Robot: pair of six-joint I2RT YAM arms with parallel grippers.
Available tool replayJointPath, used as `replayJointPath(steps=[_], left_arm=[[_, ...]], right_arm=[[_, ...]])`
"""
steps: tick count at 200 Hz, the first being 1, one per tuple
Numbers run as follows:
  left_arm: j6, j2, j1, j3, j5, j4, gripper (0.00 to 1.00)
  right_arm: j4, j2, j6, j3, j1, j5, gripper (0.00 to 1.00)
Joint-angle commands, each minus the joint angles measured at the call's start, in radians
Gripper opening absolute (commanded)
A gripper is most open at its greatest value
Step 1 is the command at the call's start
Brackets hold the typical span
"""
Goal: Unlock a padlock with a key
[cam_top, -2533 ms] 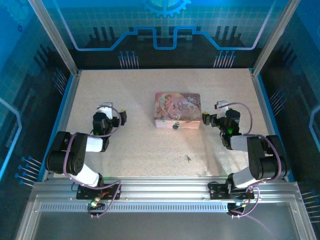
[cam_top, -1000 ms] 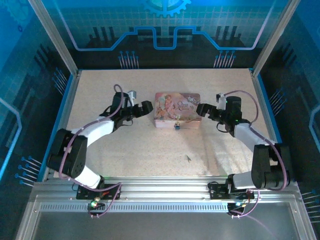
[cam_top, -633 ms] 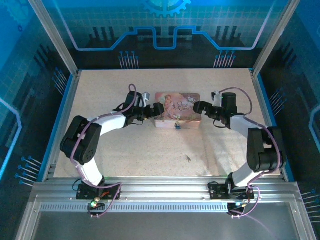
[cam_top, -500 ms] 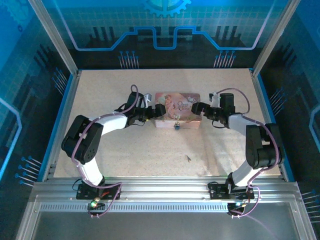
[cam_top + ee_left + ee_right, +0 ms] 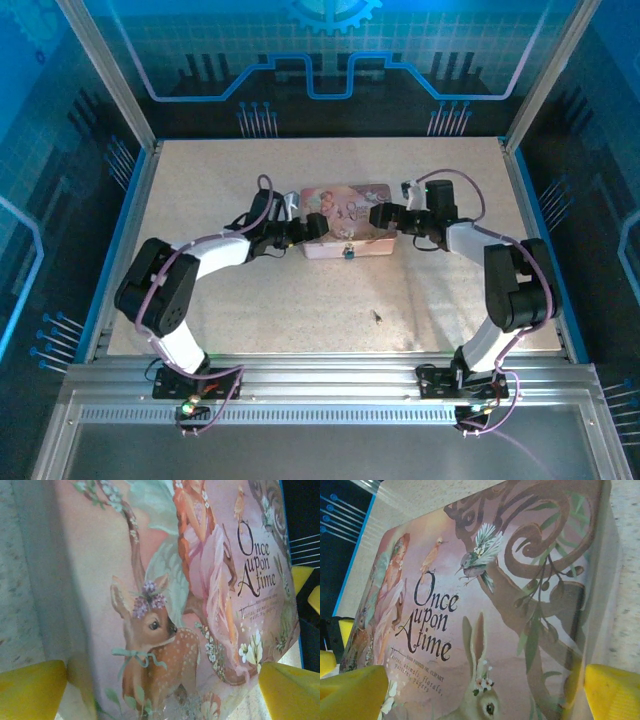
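Note:
The padlock on the tin points straight at the near bar, so the robot should turn it toward the right gripper, then back that gripper away to the key.
The tiny blue padlock hangs at the middle of the front wall of the pink illustrated tin. The thin silvery key lies alone on the table, well in front of the tin and far from both grippers. My left gripper is at the tin's left end and my right gripper at its right end. In the left wrist view the open left gripper spreads its yellow fingers over the tin's lid. My right gripper is likewise open over the lid.
The speckled beige table is walled by aluminium posts and blue panels at the back and sides. A metal rail carrying the arm bases runs along the near edge. Both arms stretch inward across the middle of the table.
Both arms have unfolded from their resting poses and closed in on the tin's two ends. The tin has slid slightly to the left. The key has not moved.

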Motion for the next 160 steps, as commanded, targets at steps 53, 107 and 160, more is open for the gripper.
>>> replayJointPath(steps=[53,107,160], left_arm=[[-0.006,-0.239,-0.005,-0.146,-0.093,-0.119,0.99],[-0.030,-0.322,0.039,-0.223,-0.128,-0.147,0.99],[-0.029,-0.443,0.052,-0.244,-0.184,-0.214,0.99]], right_arm=[[0.016,0.095,-0.003,0.140,0.156,-0.062,1.00],[0.000,0.107,-0.001,0.130,0.161,0.029,1.00],[-0.086,-0.016,-0.027,0.073,0.122,0.184,1.00]])
